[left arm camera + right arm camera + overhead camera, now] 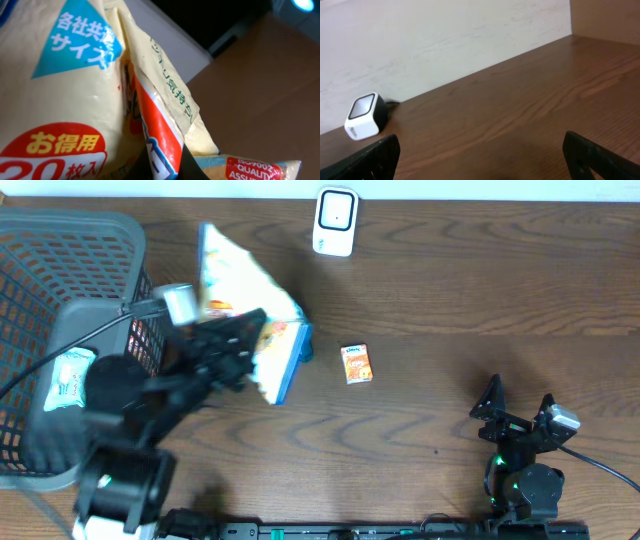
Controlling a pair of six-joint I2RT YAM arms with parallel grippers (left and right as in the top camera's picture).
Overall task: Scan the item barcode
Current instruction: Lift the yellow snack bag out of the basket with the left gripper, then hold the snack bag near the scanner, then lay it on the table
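Observation:
The pack is hanging clear of the basket, so my left gripper should carry on taking it to the open wood (pixel 395 370) next to the small orange box until the pack rests there.
The item is a cream-yellow plastic pack (pixel 243 290) with blue edges and red and orange print, held tilted above the table just right of the basket. My left gripper (pixel 240 348) is shut on a fold of its lower part. In the left wrist view the pack (pixel 65 100) fills the left half and the bottom of the frame, and its red-and-blue fold is pinched between my black fingers (pixel 192 167). The white barcode scanner (pixel 336 222) stands at the table's far edge, also seen as scanner (pixel 364 116). My right gripper (pixel 520 412) rests open at the front right, nothing between its fingers (pixel 375 159).
A grey mesh basket (pixel 70 240) stands at the left with a white packet (pixel 68 378) inside. A small orange box (pixel 356 364) lies on the brown wooden table (pixel 450 290) to the right of the held pack.

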